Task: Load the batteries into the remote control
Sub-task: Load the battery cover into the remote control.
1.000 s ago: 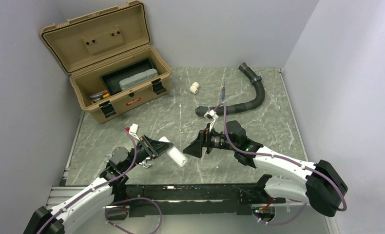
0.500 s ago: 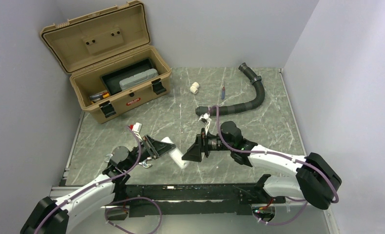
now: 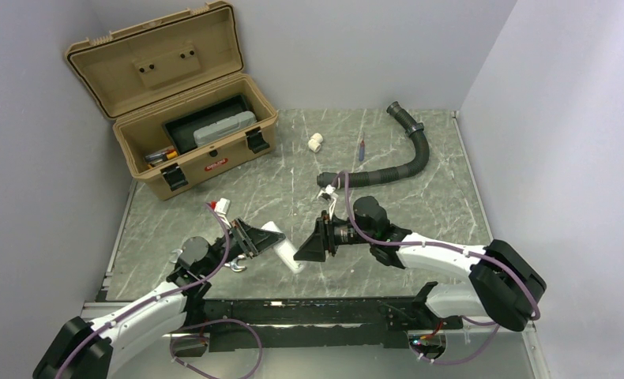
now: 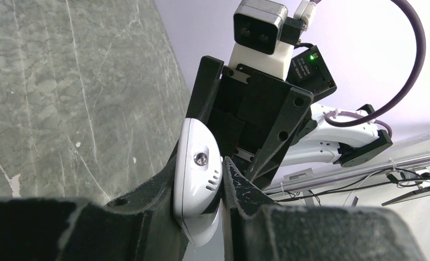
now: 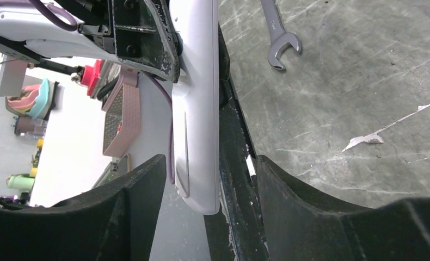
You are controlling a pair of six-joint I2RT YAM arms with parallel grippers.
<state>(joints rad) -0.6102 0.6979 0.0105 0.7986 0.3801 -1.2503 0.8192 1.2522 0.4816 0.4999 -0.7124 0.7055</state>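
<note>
My right gripper's open fingers have the remote control's loose end (image 5: 203, 202) between them, so next my right gripper closes on that end right where it is.
My left gripper (image 3: 255, 239) is shut on the white remote control (image 3: 282, 247) and holds it off the table, its free end pointing right. From the left wrist, the remote control (image 4: 197, 166) sits pinched between the two black fingers of that gripper (image 4: 202, 175). My right gripper (image 3: 306, 248) is open, and its jaws straddle the remote's free end. In the right wrist view a gap shows on each side of the remote control (image 5: 200, 109) inside the right gripper (image 5: 208, 163). The batteries are out of view.
An open tan toolbox (image 3: 190, 146) stands at the back left. A black corrugated hose (image 3: 407, 158), a white pipe fitting (image 3: 315, 142) and a slim red-and-blue stick (image 3: 362, 148) lie at the back. A wrench (image 5: 278, 38) lies on the table under the left gripper.
My right gripper has slid left onto the remote's free end, and its jaws have narrowed. My left arm has barely moved, with the remote still held.
</note>
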